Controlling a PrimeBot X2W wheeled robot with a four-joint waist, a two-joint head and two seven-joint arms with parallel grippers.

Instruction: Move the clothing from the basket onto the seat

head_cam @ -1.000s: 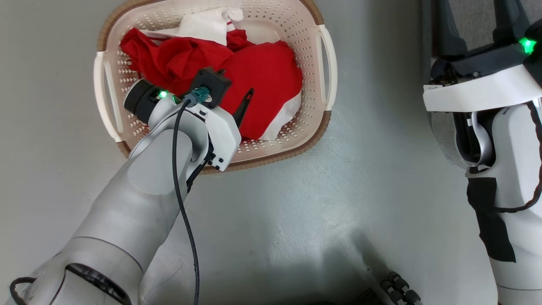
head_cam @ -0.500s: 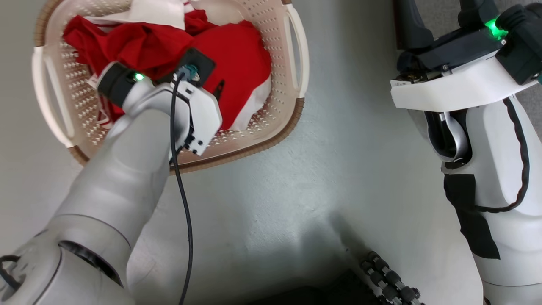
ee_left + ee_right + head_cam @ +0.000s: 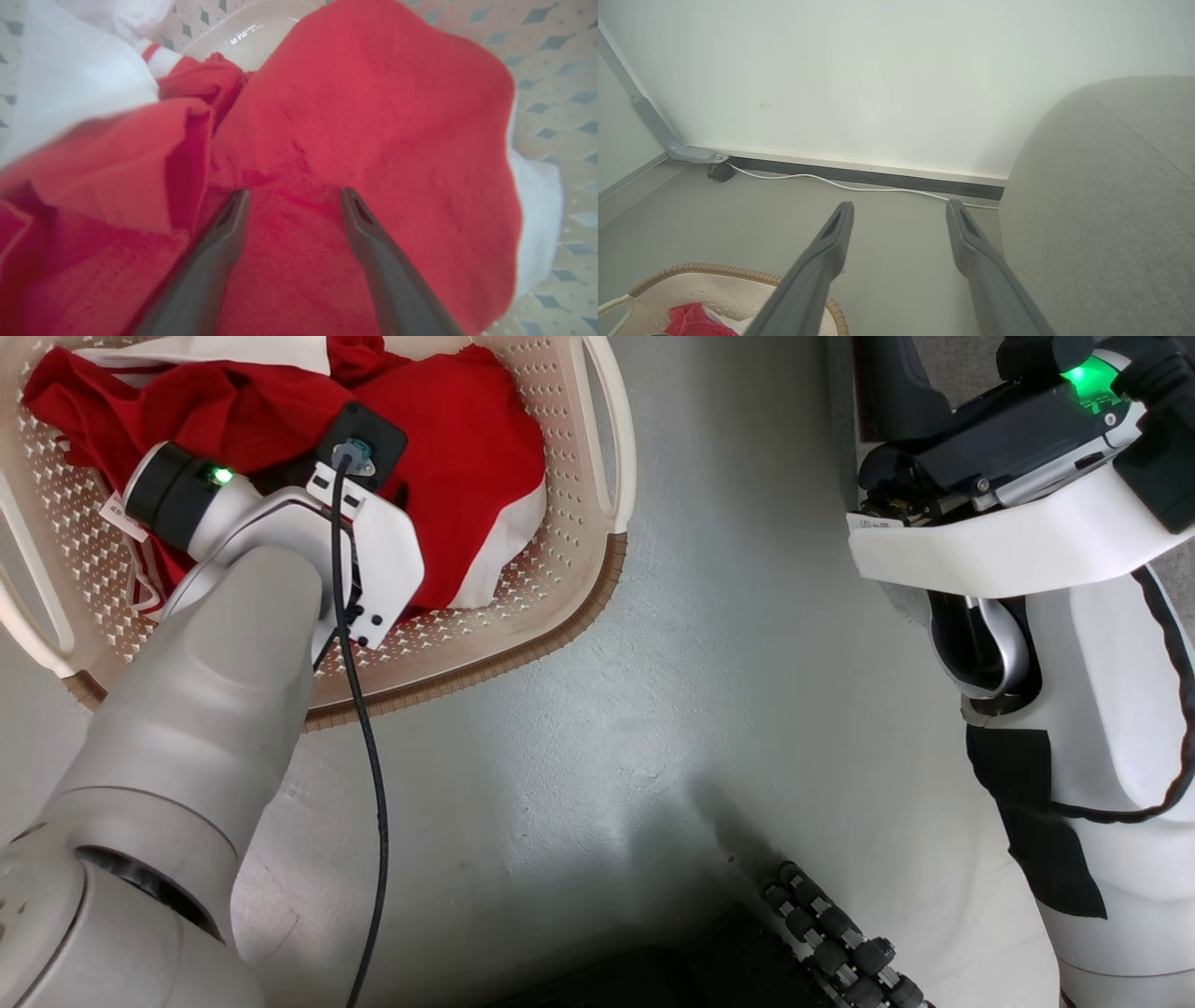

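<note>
My gripper will leave another red piece in the basket when it lifts the smooth red clothing (image 3: pixel 472 487), because crumpled red folds (image 3: pixel 213 413) lie apart across a dark crease.
The cream perforated basket (image 3: pixel 560 581) stands on the floor at the upper left of the head view, holding the red clothing (image 3: pixel 467 439) with white trim. My left arm reaches down into it, its wrist covering the fingers there. In the left wrist view my left gripper (image 3: pixel 294 191) is open, both fingertips resting on the red clothing (image 3: pixel 373 93), with fabric lying between them. My right gripper (image 3: pixel 900 205) is open and empty above the floor, between the basket (image 3: pixel 738 284) and the grey seat (image 3: pixel 1101 210).
A white cable (image 3: pixel 859 186) runs along the baseboard of the pale wall. A grey frame leg with a caster (image 3: pixel 720 171) stands at the far left. My base's dark rollers (image 3: pixel 831 933) show at the bottom. Grey floor (image 3: pixel 700 663) lies between basket and seat.
The head camera has swung, so the basket sits further left and higher in the picture. My left wrist has gone down onto the clothing, and its dark finger is now hidden under it.
</note>
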